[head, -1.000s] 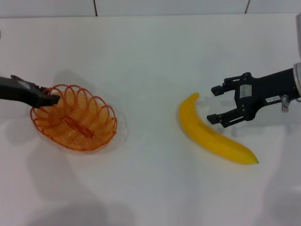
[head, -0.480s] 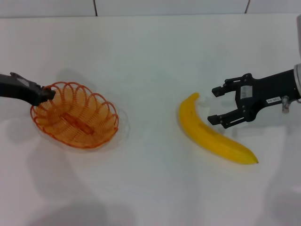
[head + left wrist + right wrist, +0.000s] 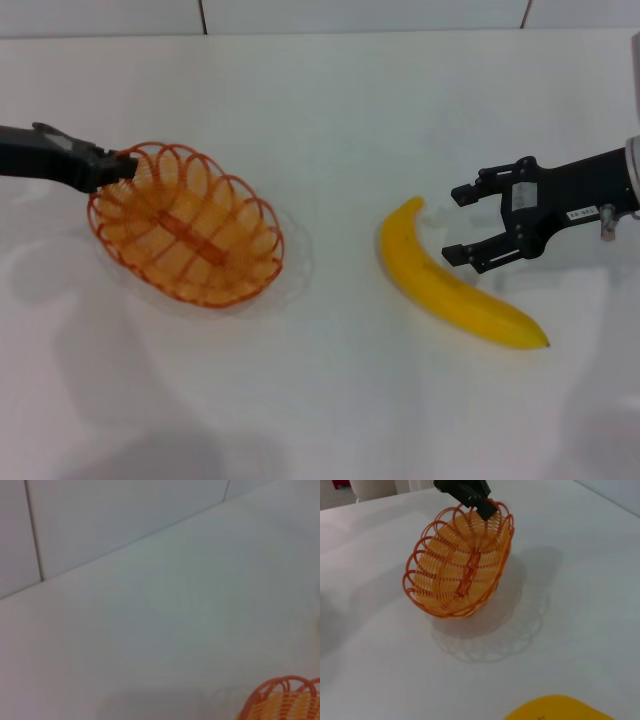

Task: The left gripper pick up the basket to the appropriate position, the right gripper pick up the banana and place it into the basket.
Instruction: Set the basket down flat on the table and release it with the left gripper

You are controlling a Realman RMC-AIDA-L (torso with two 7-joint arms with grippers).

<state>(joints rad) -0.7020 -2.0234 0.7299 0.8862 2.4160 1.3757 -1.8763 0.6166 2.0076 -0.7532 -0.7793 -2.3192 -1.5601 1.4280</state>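
The basket hangs crooked (image 3: pixel 188 228) from my left gripper and is far from the banana. I should turn the basket level and move it closer to the banana before I let go of it.
The orange wire basket (image 3: pixel 187 224) hangs tilted above the white table at the left of the head view, its shadow below it. My left gripper (image 3: pixel 118 167) is shut on the basket's far left rim. It shows in the right wrist view (image 3: pixel 479 502) gripping the basket (image 3: pixel 461 565). A corner of the basket (image 3: pixel 285 700) shows in the left wrist view. The yellow banana (image 3: pixel 450 280) lies on the table at the right; its end shows in the right wrist view (image 3: pixel 557 709). My right gripper (image 3: pixel 458 221) is open, level with the banana's upper half, just to its right.
The white table (image 3: pixel 330 120) runs to a tiled wall at the back. A gap of bare table lies between the basket and the banana.
My left gripper has lifted the basket off the table and carried it to the right, towards the banana. The right gripper and the banana have not moved.
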